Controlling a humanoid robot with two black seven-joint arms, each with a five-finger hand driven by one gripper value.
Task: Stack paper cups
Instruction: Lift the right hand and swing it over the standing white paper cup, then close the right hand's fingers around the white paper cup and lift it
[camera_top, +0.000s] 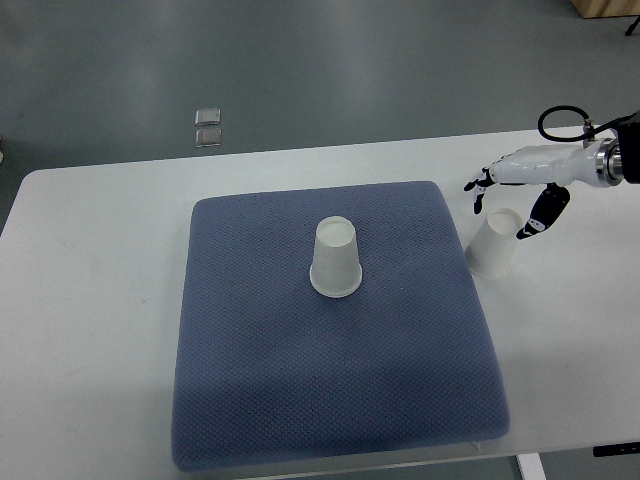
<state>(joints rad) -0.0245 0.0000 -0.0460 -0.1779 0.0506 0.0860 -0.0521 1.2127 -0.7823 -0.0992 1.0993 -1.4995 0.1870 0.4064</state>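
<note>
My gripper will lower the second cup (494, 245) over the cup on the mat (336, 257). The second cup should slide down almost all the way, because both cups get narrower toward their tops.
A white paper cup (335, 259) stands upside down in the middle of the blue mat (260, 400). A second white paper cup (493, 245) stands upside down on the white table just off the mat's right edge. My right hand (505, 205) comes in from the right edge and hovers just above this second cup, its fingers spread to either side of the cup's top, holding nothing. The left arm does not show.
The white table (90, 300) carries the mat, with bare surface to the left and right. Two small clear squares (209, 126) lie on the grey floor beyond the table's far edge.
</note>
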